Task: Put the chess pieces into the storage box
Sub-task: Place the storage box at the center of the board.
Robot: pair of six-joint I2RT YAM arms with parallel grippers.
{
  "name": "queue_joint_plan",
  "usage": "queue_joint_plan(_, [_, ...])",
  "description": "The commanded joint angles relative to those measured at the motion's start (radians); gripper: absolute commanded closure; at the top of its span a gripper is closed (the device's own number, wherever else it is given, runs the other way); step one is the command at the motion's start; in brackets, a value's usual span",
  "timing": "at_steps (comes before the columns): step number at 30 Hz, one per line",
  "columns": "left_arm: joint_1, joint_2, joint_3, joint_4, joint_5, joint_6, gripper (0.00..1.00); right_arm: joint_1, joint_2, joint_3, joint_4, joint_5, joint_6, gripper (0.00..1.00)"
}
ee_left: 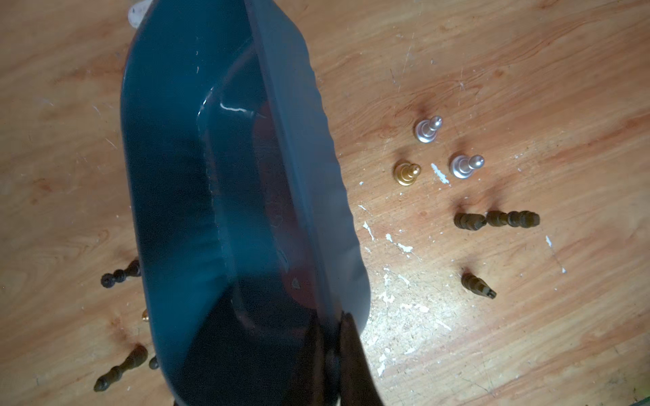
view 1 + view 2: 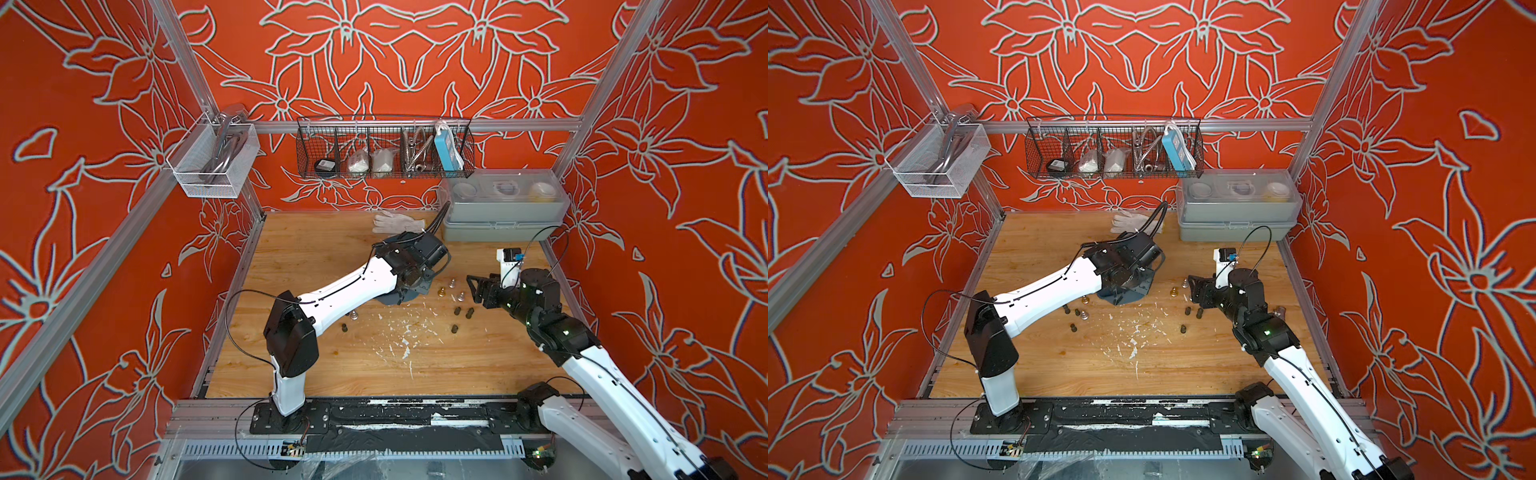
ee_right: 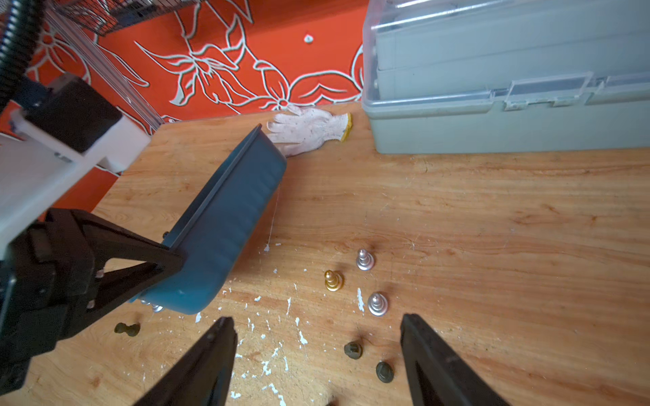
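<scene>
The storage box [image 2: 1120,296] hangs with its open side up over clear wood among the chess pieces, so my left gripper keeps lowering it until its base sits flat, and then lets go.
The storage box [image 3: 225,218], a shallow dark teal tray, hangs tilted above the table, and my left gripper [image 1: 330,327] is shut on its rim. In both top views it shows under the left wrist [image 2: 399,297] [image 2: 1125,296]. Chess pieces stand scattered on the wood: a gold one [image 3: 332,280], two silver ones [image 3: 364,260] [image 3: 377,304], and dark ones [image 3: 352,349] [image 3: 384,372]. More dark pieces [image 2: 344,328] lie beyond the box [image 1: 121,365]. My right gripper [image 3: 316,337] hangs open high above the table, to the right of the dark pieces, holding nothing.
A grey box with a translucent lid [image 2: 503,208] stands at the back right, with a white glove [image 2: 397,222] beside it. A black wire basket [image 2: 384,149] and a white mesh basket [image 2: 212,162] hang on the frame. White flecks [image 2: 405,336] mark the table's middle.
</scene>
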Motion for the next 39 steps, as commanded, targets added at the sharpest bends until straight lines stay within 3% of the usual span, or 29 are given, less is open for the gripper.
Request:
queue_joint_plan(1, [-0.010, -0.016, -0.025, -0.020, -0.030, -0.072, 1.00, 0.004, 0.000, -0.002, -0.036, 0.009, 0.009, 0.22])
queue_joint_plan(14, [-0.035, 0.030, -0.059, 0.040, 0.013, -0.106, 0.99, 0.004, 0.010, -0.029, -0.012, 0.006, 0.014, 0.22])
queue_joint_plan(16, [-0.036, 0.029, -0.060, 0.039, 0.018, -0.109, 0.91, 0.003, 0.012, -0.029, -0.013, 0.004, 0.012, 0.21])
queue_joint_plan(18, [-0.036, 0.024, -0.062, 0.039, 0.024, -0.114, 0.71, 0.003, 0.015, -0.029, -0.011, 0.003, 0.012, 0.21])
queue_joint_plan(22, [-0.036, -0.010, -0.078, 0.066, 0.038, -0.123, 0.57, 0.002, 0.039, -0.013, -0.023, -0.014, 0.012, 0.20])
queue_joint_plan(24, [-0.036, -0.050, -0.101, 0.096, 0.032, -0.126, 0.57, 0.003, 0.051, 0.000, -0.034, -0.021, 0.014, 0.20])
queue_joint_plan(29, [-0.024, -0.199, -0.184, 0.179, 0.030, -0.116, 0.56, 0.003, 0.101, 0.039, -0.066, -0.056, 0.012, 0.15])
queue_joint_plan(32, [0.006, -0.350, -0.322, 0.287, 0.048, -0.078, 0.54, 0.006, 0.184, 0.104, -0.119, -0.092, 0.002, 0.16])
queue_joint_plan(33, [0.022, -0.430, -0.394, 0.339, 0.053, -0.066, 0.49, 0.007, 0.216, 0.129, -0.138, -0.105, -0.004, 0.19])
queue_joint_plan(35, [0.074, -0.575, -0.539, 0.427, 0.063, -0.050, 0.41, 0.015, 0.278, 0.180, -0.175, -0.105, -0.009, 0.22])
queue_joint_plan(39, [0.268, -0.843, -0.757, 0.401, 0.139, -0.076, 0.38, 0.070, 0.423, 0.302, -0.251, -0.038, -0.027, 0.26])
